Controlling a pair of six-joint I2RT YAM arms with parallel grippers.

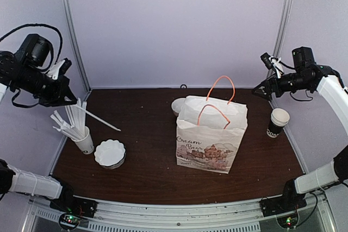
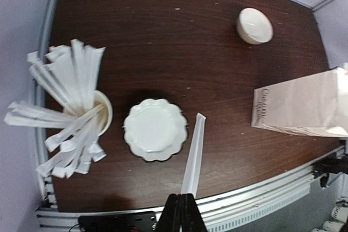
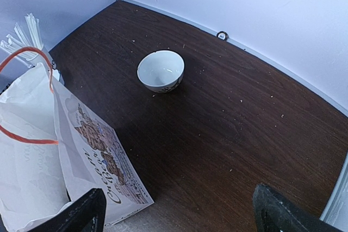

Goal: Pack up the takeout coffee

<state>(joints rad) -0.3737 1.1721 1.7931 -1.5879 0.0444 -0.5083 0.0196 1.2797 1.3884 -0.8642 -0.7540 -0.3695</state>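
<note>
I should keep moving my left gripper to the bag's opening [image 1: 207, 113] and let go of the straw inside, as the white wrapped straw's free tip [image 1: 118, 129] is pointing toward the open paper bag.
No black-lidded takeout coffee shows in any view. A white paper bag [image 1: 212, 134] with orange handles stands open mid-table and also shows in the right wrist view [image 3: 49, 156]. A black cup with a white rim and no lid [image 1: 279, 122] stands to the right of the bag. My left gripper [image 1: 69, 99] is raised at the far left, shut on a white wrapped straw [image 2: 194, 150] that points toward the table's middle. My right gripper [image 1: 260, 92] hovers high at the back right, wide open and empty, its fingers [image 3: 81, 213] spread over bare table beside the bag.
A paper cup full of wrapped straws [image 1: 81, 134] stands at the left, with a white scalloped dish [image 1: 110, 153] next to it. A white bowl [image 1: 178, 105] sits behind the bag. Purple walls enclose the table's back and sides.
</note>
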